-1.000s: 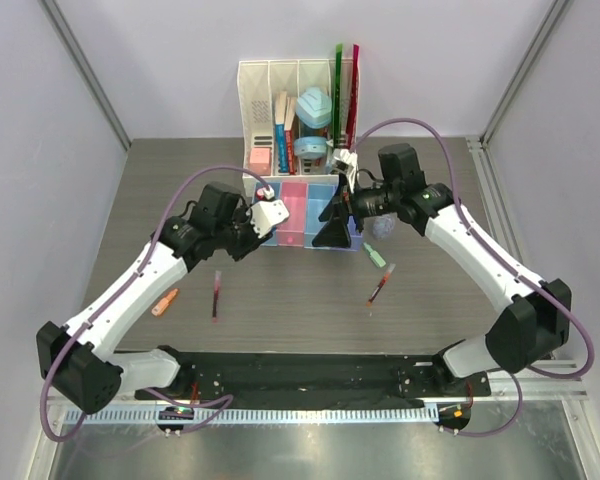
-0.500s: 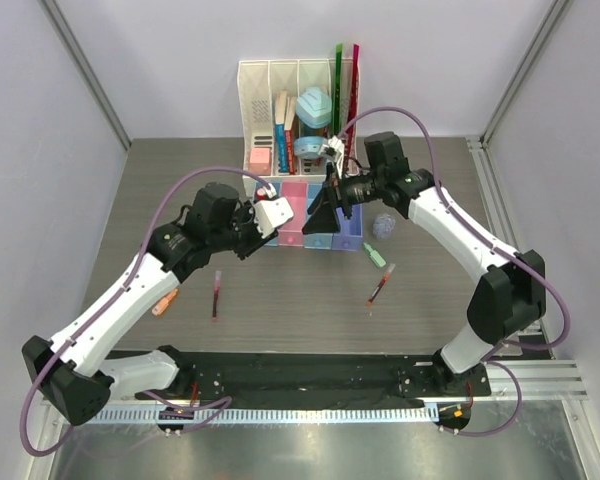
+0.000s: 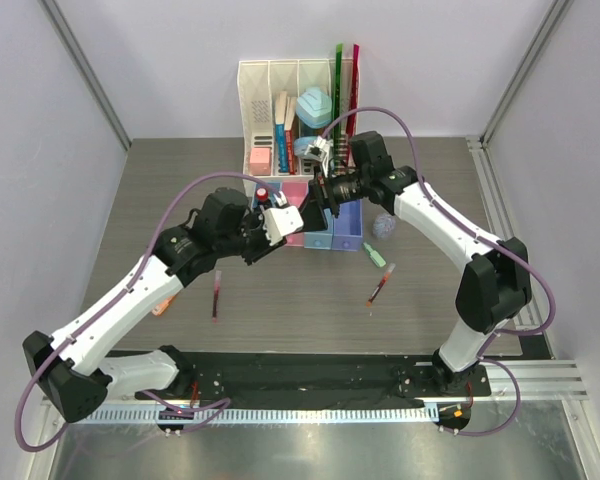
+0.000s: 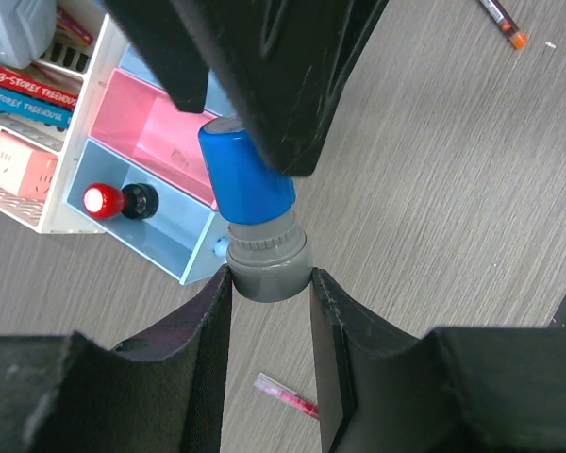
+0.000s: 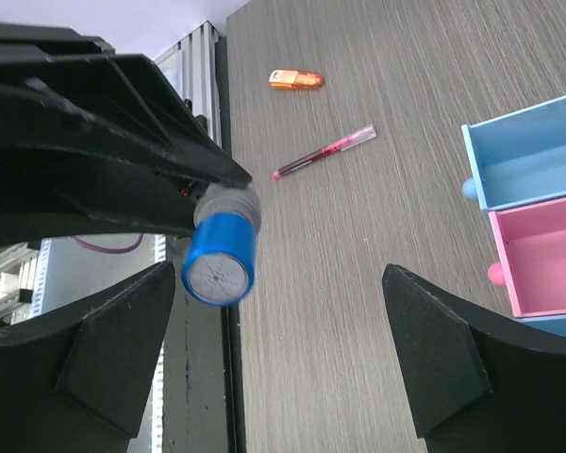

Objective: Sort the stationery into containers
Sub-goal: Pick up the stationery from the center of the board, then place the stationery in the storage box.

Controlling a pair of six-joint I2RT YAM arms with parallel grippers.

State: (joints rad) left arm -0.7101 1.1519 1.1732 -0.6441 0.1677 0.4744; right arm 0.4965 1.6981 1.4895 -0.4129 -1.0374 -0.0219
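Note:
The cylinder's blue cap (image 5: 220, 261) is too near one finger of my open right gripper. I should centre that gripper around the cap (image 4: 243, 181) before I close it.
My left gripper (image 4: 269, 283) is shut on the grey base of a blue-capped cylinder (image 4: 250, 179), held above the table in front of the containers. My right gripper (image 5: 278, 274) is open and faces it, with the cylinder's cap (image 5: 219, 255) just inside its left finger. The two grippers meet over the bins (image 3: 318, 200). A red-capped cylinder (image 4: 102, 200) lies in the blue bin (image 5: 528, 156), next to the pink bin (image 5: 547, 255). On the table lie two dark-red pens (image 3: 216, 295) (image 3: 380, 285), a green piece (image 3: 376, 254), an orange piece (image 5: 295, 79) and a lilac disc (image 3: 383, 226).
The tall white rack (image 3: 270, 80) with books, rulers and teal items stands right behind the bins. The purple bin (image 3: 348, 232) is at the right end of the row. Both arms reach in to the bins from opposite sides.
My right gripper has swung left over the bins toward the left one. My left gripper has moved right with the blue-capped cylinder still in it.

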